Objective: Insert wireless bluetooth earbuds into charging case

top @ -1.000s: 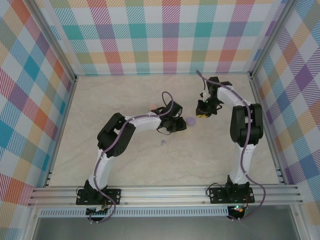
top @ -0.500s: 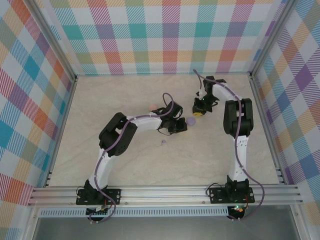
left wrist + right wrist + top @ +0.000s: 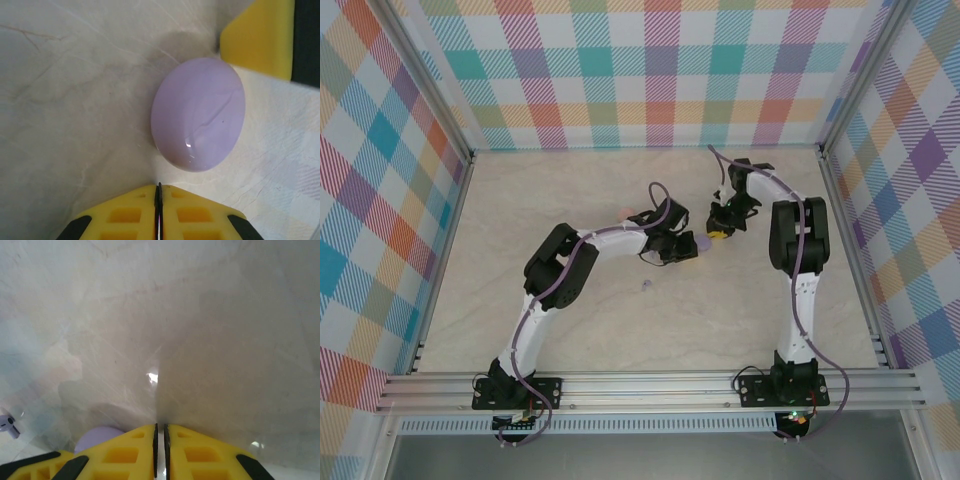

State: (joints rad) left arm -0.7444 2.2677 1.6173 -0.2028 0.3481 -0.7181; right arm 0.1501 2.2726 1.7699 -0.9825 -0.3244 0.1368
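Note:
The charging case [image 3: 197, 117] lies flat beyond the closed fingers of the robot's left gripper, so next the left gripper backs away, opens and straddles the case while the right gripper steadies its far end [image 3: 227, 74].
The charging case [image 3: 199, 120] is a glossy lilac oval with its lid down, lying on the pale marbled table. My left gripper [image 3: 159, 186] is shut and empty, its tips just short of the case's near edge. A yellow finger of the right gripper [image 3: 260, 37] stands at the case's far side. From above, the case [image 3: 703, 241] lies between the left gripper [image 3: 686, 248] and the right gripper [image 3: 719, 233]. The right gripper [image 3: 160, 426] is slightly open on nothing, and the case [image 3: 97, 437] peeks out left of its fingers. One tiny lilac earbud [image 3: 646, 285] lies alone nearer the front.
A small pinkish disc [image 3: 626, 212] lies behind the left arm. A tiny pale bud-like piece [image 3: 7, 424] shows at the far left of the right wrist view. Checkered walls [image 3: 650, 70] close in the table, and a metal rail [image 3: 650, 388] runs along the front.
The left gripper has slid a little to the right, up to the case. The right gripper has shifted slightly beside the case. The left stays shut, and the right has begun to open a little.

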